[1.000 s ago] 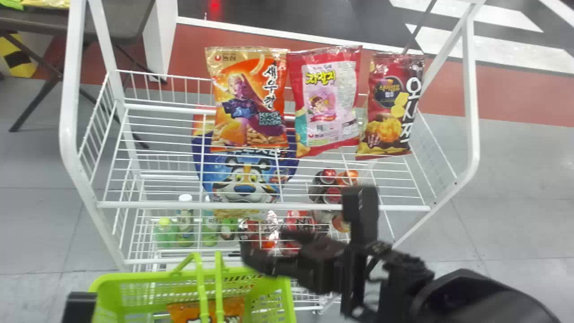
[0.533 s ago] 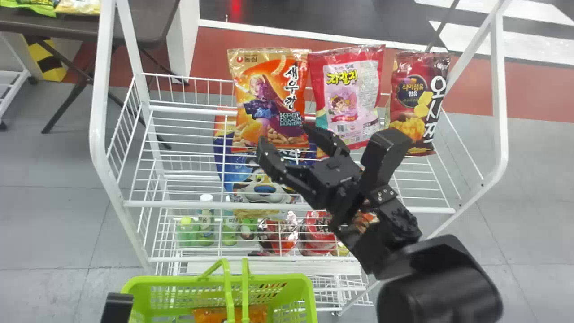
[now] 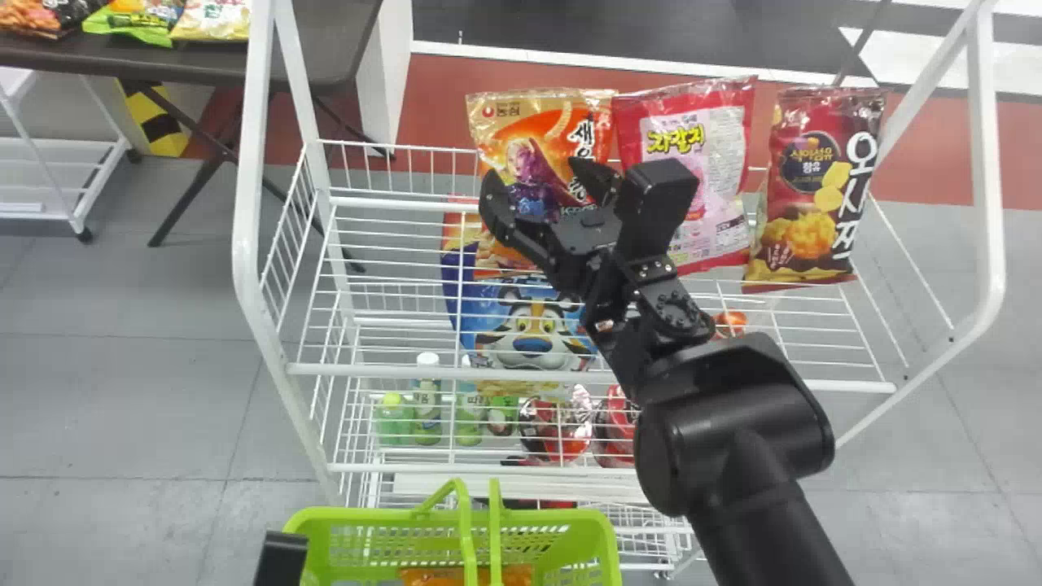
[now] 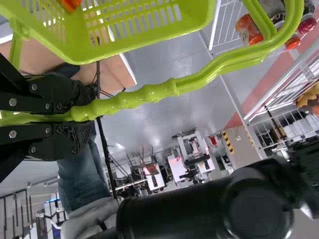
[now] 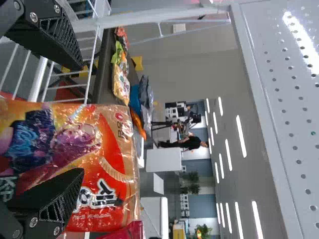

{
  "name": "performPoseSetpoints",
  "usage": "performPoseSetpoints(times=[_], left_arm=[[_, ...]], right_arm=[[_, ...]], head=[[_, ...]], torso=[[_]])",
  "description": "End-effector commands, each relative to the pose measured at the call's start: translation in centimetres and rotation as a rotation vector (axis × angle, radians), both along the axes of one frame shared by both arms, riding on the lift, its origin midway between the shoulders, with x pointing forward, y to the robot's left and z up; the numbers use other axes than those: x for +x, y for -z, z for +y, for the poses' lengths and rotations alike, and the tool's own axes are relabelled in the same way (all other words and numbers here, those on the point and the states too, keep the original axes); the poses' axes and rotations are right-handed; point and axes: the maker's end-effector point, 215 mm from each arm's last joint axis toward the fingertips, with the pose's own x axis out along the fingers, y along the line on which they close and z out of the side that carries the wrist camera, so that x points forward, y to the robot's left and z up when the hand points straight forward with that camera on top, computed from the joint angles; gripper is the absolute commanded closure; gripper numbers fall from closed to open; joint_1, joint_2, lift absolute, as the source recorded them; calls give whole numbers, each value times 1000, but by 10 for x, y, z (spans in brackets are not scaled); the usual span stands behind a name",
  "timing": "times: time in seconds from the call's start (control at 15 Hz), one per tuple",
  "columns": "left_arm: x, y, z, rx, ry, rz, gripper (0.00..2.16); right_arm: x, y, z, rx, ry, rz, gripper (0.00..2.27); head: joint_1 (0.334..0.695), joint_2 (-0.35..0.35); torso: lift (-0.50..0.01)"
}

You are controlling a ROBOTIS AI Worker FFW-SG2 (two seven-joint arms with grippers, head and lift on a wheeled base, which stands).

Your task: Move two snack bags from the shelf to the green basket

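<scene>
The pink snack bag should lean into the gap when I pull the orange snack bag out, because their edges (image 3: 615, 127) touch side by side.
My right gripper (image 3: 544, 172) stands open over the orange snack bag (image 3: 501, 146) at the shelf's left; the right wrist view has that gripper (image 5: 67, 124) with its two fingers well apart and the orange snack bag (image 5: 94, 159) just beyond them. To the right stand a pink snack bag (image 3: 716, 155) and a dark red snack bag (image 3: 814, 187). At the bottom edge, my left gripper (image 3: 281, 561) is beside the green basket (image 3: 366, 529), which has an orange bag (image 3: 517, 575) inside. In the left wrist view my left gripper (image 4: 75, 109) is shut on the basket's handle (image 4: 134, 99).
The white wire shelf (image 3: 391, 370) has a blue cereal bag (image 3: 529, 334) under the upper rack, with bottles (image 3: 427, 407) and red packs lower down. White posts rise at both sides. A dark table (image 3: 203, 65) with more bags is at the back left.
The right arm has risen from low in front of the shelf to the orange bag, its gripper still empty. Shelf, bags and basket have shifted rightward in the head view.
</scene>
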Motion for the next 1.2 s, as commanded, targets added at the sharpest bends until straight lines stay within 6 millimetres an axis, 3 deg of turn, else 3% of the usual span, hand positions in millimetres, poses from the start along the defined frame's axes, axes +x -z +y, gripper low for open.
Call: performPoseSetpoints(times=[0.0,0.27,0.6,0.67,0.73,0.8,0.87,1.0,1.13], left_arm=[[3,0,2,-3,-5,-4,2061],[8,-1,4,-7,-5,-13,2061],[10,-2,9,-6,-7,-14,2061],[11,-2,10,-10,-11,-12,2061],[11,-3,10,-10,-11,-14,2061],[12,-3,10,-11,-12,-12,2061],[12,-3,10,-11,-12,-12,2061],[12,-3,11,-9,-14,-14,2061],[13,-3,11,-9,-15,-14,2061]], right_arm=[[7,6,1,-10,25,-1,87],[21,20,-9,-26,89,28,93],[46,46,-4,-63,89,94,130],[47,51,-3,-70,86,116,269],[45,61,1,-81,72,146,711],[42,65,5,-87,63,163,1386],[37,72,12,-94,49,192,1821],[33,70,13,-90,46,193,2175],[27,63,15,-86,39,185,2240]], head=[[695,-103],[695,-105],[695,-100],[695,-96],[695,-92],[695,-89],[695,-80],[695,-70],[695,-63]], torso=[[-17],[-17],[-17],[-17],[-17],[-17],[-17],[-17],[-17]])
